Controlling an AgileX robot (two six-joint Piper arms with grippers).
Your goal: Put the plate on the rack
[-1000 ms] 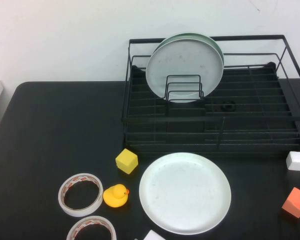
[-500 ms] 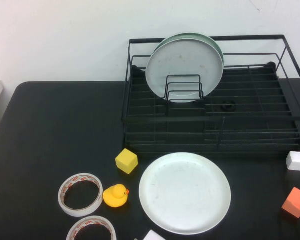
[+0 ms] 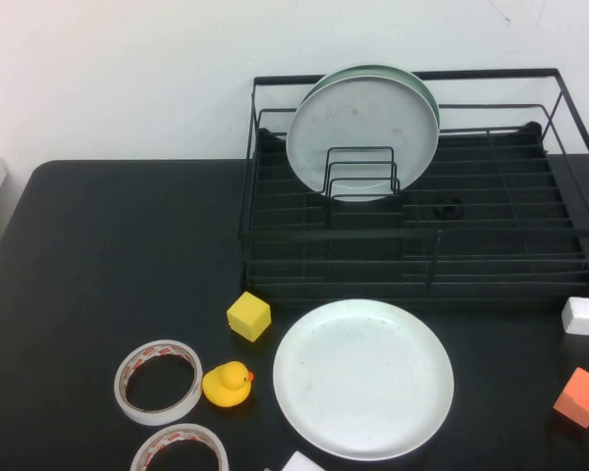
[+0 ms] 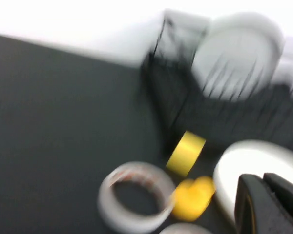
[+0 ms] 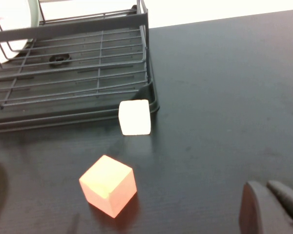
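Observation:
The robot's left gripper keeps moving toward the white plate, which lies flat with its front rim (image 3: 385, 455) clear of the yellow duck, and closes at that rim.
The plate (image 3: 363, 378), glossy white and round, lies flat on the black table in front of the rack (image 3: 422, 234). It also shows in the left wrist view (image 4: 259, 161). The black wire rack holds a grey smudged plate (image 3: 363, 123) upright, with a mint-green plate (image 3: 373, 71) behind it. My left gripper (image 4: 263, 204) is shut and empty, still well away from the plate; that view is blurred. My right gripper (image 5: 268, 204) is shut and empty over bare table, right of the rack (image 5: 88, 27). Neither gripper shows clearly in the high view.
A yellow cube (image 3: 248, 316), a yellow duck (image 3: 227, 384) and two tape rolls (image 3: 158, 381) (image 3: 180, 448) lie left of the plate. A white cube (image 3: 583, 315) and an orange cube (image 3: 581, 396) lie at the right. A small white thing (image 3: 302, 462) sits at the front edge.
A small dark shape has come into the high view at the lower left edge. The plate and the other objects have not moved.

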